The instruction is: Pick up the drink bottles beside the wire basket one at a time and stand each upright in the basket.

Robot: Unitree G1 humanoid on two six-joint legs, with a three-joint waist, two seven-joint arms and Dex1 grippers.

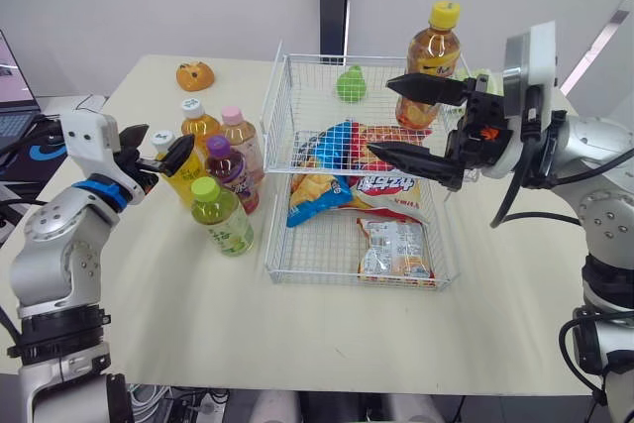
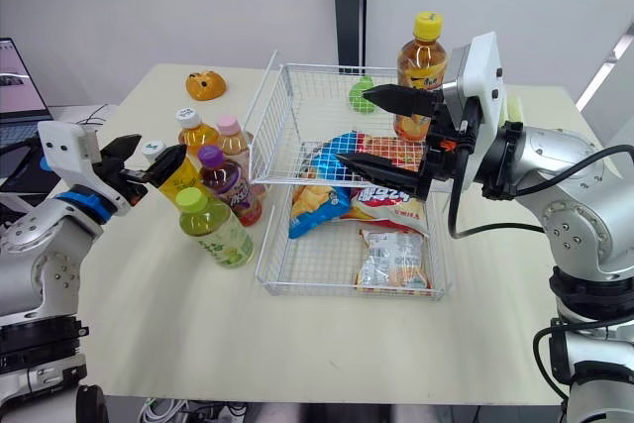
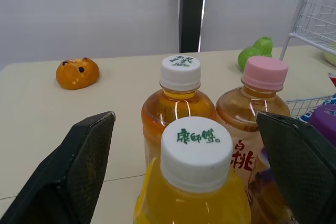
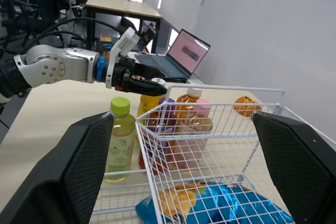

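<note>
The white cap [image 1: 163,139] is straight and closed on the bottle's neck. The whole yellow bottle [image 1: 185,183] will rise with the cap when I lift.
Several drink bottles stand left of the wire basket [image 1: 269,116]: a yellow one with a white cap [image 1: 164,141], an orange one [image 1: 196,116], a pink-capped one [image 1: 238,126], a purple-capped one [image 1: 226,160] and a green-capped one [image 1: 220,215]. My left gripper [image 1: 160,149] is open, its fingers on either side of the yellow bottle's cap [image 3: 195,150]. My right gripper [image 1: 382,118] hangs open above the basket's middle, holding nothing. A yellow-capped tea bottle [image 1: 433,61] stands upright, apparently in the basket's back right corner.
Snack bags [image 1: 391,245] and a blue chip bag [image 1: 332,146] lie in the basket, with a green toy pear [image 1: 350,84] at its back. An orange toy [image 1: 195,75] sits at the table's back left. A laptop [image 1: 10,96] is off the left edge.
</note>
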